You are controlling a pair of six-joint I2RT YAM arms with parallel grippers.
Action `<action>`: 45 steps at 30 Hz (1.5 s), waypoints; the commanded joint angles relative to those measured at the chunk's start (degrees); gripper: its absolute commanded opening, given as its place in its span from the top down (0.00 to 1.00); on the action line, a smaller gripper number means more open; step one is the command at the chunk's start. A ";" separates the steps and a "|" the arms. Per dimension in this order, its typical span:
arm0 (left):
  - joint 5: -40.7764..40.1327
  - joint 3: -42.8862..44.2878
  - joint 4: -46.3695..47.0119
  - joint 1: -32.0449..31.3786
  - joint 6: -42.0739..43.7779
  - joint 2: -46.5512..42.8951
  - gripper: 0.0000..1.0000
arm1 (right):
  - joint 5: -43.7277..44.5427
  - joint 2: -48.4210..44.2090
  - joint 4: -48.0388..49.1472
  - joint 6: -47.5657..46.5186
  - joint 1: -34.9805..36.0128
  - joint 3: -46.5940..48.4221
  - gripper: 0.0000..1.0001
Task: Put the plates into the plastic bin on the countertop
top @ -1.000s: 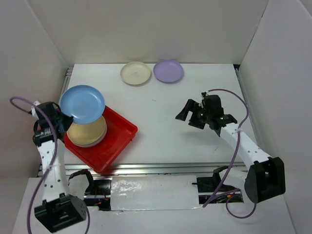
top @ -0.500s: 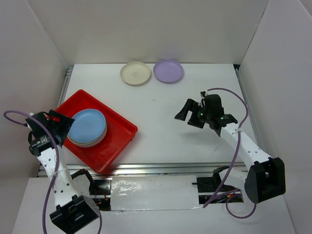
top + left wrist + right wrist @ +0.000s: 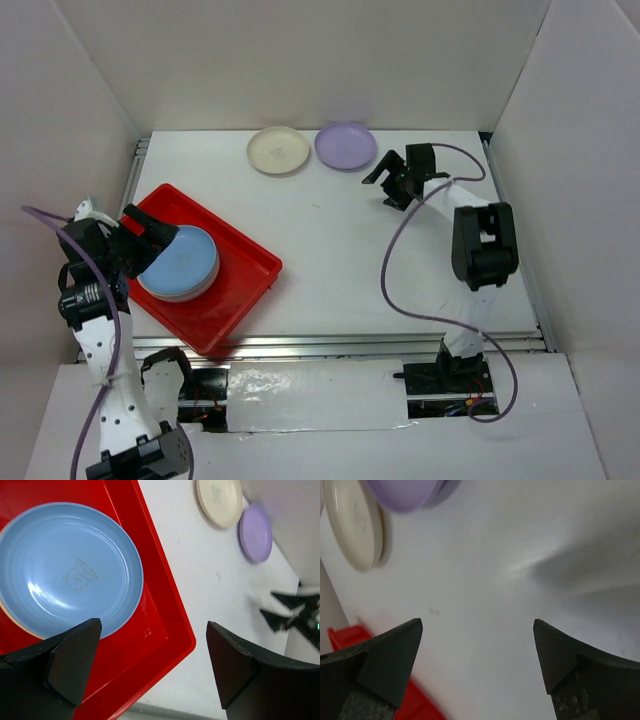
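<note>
I should take the plate's rim (image 3: pixel 374 152) with my right gripper and hand the plate to my left gripper, because the purple plate (image 3: pixel 345 145) lies by my right gripper, away from the bin.
The red plastic bin (image 3: pixel 245 285) lies at the left of the white countertop (image 3: pixel 330 250). In it a blue plate (image 3: pixel 180 260) rests on top of a stack; the pale rim of a plate beneath shows. My left gripper (image 3: pixel 150 224) hovers open over the bin's left side with nothing between its fingers. A cream plate (image 3: pixel 279 150) and a purple plate (image 3: pixel 346 146) lie side by side at the far edge. My right gripper (image 3: pixel 380 190) is open and empty just right of the purple plate. The left wrist view shows the blue plate (image 3: pixel 70 570) in the bin (image 3: pixel 170 610) below the gripper (image 3: pixel 152 626).
White walls close in the countertop at the left, back and right. A metal rail (image 3: pixel 400 343) runs along the near edge. The right arm's purple cable (image 3: pixel 400 260) loops over the right half of the countertop. The right wrist view catches the cream plate (image 3: pixel 355 525), the purple plate (image 3: pixel 405 492) and a bin corner (image 3: pixel 345 635).
The left gripper opened and let go of the blue plate, which now lies on the stack in the bin. The right arm swung from mid-table to the far edge beside the purple plate.
</note>
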 commanded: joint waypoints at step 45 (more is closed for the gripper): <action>-15.53 32.74 5.98 -50.34 10.95 41.62 0.01 | 31.41 1.41 -27.06 -7.10 1.83 22.06 1.00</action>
